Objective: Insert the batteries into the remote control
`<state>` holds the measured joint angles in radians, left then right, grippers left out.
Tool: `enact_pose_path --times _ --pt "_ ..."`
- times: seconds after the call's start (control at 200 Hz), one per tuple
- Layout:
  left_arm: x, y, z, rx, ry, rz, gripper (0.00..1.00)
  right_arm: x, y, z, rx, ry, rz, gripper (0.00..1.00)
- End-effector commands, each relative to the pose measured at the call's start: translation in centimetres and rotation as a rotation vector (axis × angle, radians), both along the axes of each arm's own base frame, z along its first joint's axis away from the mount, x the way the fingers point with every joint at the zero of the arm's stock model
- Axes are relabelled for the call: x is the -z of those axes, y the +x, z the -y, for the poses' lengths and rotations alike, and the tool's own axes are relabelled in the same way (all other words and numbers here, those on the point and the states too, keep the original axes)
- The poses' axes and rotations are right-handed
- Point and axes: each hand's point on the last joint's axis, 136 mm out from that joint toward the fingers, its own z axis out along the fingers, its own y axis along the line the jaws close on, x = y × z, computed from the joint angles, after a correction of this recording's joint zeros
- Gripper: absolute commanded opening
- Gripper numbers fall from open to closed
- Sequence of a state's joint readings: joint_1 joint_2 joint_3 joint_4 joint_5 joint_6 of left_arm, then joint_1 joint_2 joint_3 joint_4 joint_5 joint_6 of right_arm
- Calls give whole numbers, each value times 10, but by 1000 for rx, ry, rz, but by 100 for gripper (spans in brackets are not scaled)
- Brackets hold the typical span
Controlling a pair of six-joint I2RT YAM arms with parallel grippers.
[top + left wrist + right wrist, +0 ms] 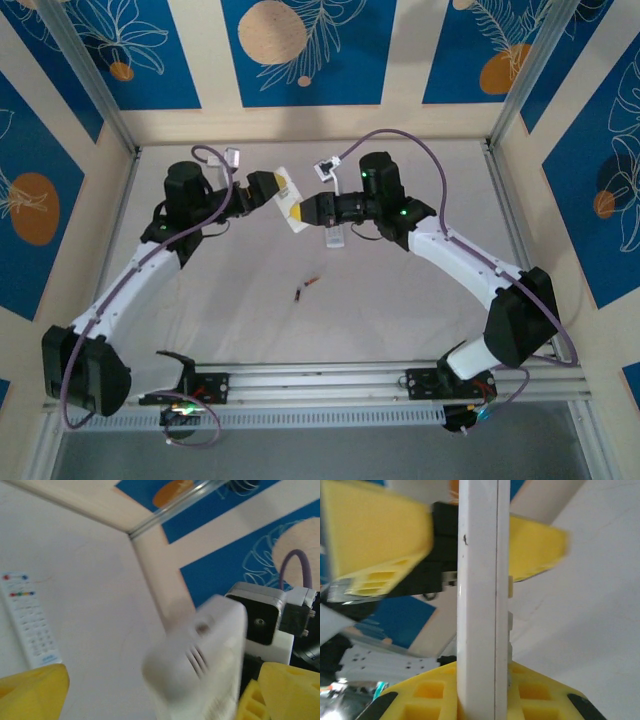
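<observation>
The robot's right gripper clamps the remote control's cover end (482, 682), so the left gripper should hold the remote control's far end (283, 174) and the right gripper should pull off the battery cover.
A white remote control (288, 197) hangs above the table's back middle, between my two grippers. My right gripper (298, 212) is shut on it; in the right wrist view the remote (477, 605) stands edge-on between the yellow fingers (420, 695). My left gripper (280, 187) is open, its yellow fingers (375, 535) spread on both sides of the remote's far end without pinching it. The left wrist view shows the remote's blurred back (200, 665) with its ribbed cover, between the spread left gripper (162, 680). Two small dark batteries (312, 282) (298, 294) lie on the table in front.
A second white remote (335, 237) lies flat on the table under the right gripper, its buttons (30, 625) facing up. The enclosure's corner post (160, 585) and patterned walls stand behind. A metal rail (330, 380) carries both arm bases at the near edge.
</observation>
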<state>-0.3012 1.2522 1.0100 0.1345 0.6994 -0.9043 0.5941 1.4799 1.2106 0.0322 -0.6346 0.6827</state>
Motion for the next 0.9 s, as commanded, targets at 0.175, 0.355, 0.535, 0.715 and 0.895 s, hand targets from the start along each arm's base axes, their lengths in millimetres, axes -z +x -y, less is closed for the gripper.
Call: enact_pose_path --times 0.175,0.355,0.535,0.715,0.895 --pt "-55 -13 8 111 -195 128 58 -47 -18 -7 -115 133 -2 4" --pt "-56 -16 7 106 -204 145 35 -49 -15 -14 -129 146 -31 9" --pt "-51 -12 4 72 -207 140 16 -51 -10 -15 -103 138 -47 32" --pt "-48 -2 -1 10 -207 174 0 -49 -1 -9 -34 127 -95 50" --pt "-50 8 -6 -45 -219 223 0 -45 8 5 66 132 -127 70"
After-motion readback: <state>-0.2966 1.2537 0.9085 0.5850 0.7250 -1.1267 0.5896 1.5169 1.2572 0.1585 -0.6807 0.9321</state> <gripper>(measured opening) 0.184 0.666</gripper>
